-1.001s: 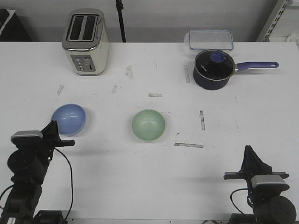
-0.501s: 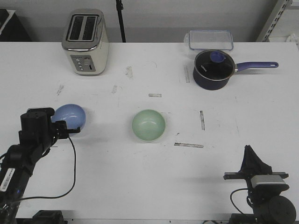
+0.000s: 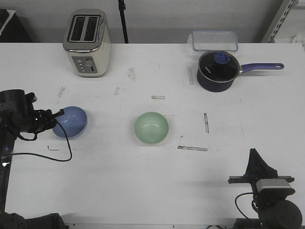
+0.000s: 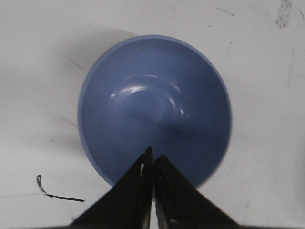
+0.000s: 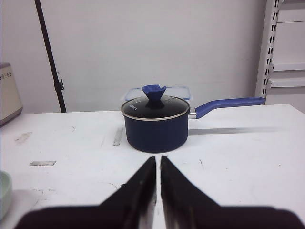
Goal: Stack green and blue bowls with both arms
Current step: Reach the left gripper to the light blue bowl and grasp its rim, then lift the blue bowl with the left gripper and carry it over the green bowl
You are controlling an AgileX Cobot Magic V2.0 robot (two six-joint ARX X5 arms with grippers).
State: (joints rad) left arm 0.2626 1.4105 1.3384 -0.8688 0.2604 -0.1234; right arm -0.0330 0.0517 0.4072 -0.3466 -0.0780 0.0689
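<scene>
The blue bowl (image 3: 72, 122) should nest in the mint green bowl (image 3: 151, 128) and almost cover the green one when I lower it in, because their rims look equally wide.
The periwinkle blue bowl (image 3: 70, 121) sits upright on the white table at the left; it fills the left wrist view (image 4: 155, 105). The mint green bowl (image 3: 151, 128) sits upright near the table's middle; only its rim shows in the right wrist view (image 5: 4, 193). My left gripper (image 3: 59, 113) is shut and empty, its tips over the blue bowl's left rim (image 4: 153, 157). My right gripper (image 3: 254, 153) is shut and empty, low at the front right, far from both bowls; in its wrist view (image 5: 157, 159) it points toward the saucepan.
A dark blue saucepan (image 3: 218, 70) with glass lid and long handle stands back right, a clear lidded box (image 3: 215, 40) behind it. A cream toaster (image 3: 87, 43) stands back left. Tape strips and scuff marks dot the table (image 3: 190, 181).
My left arm has come down and swung left and forward, bringing its shut gripper from beside the blue bowl's near edge to over its left rim. The right arm and both bowls have not moved.
</scene>
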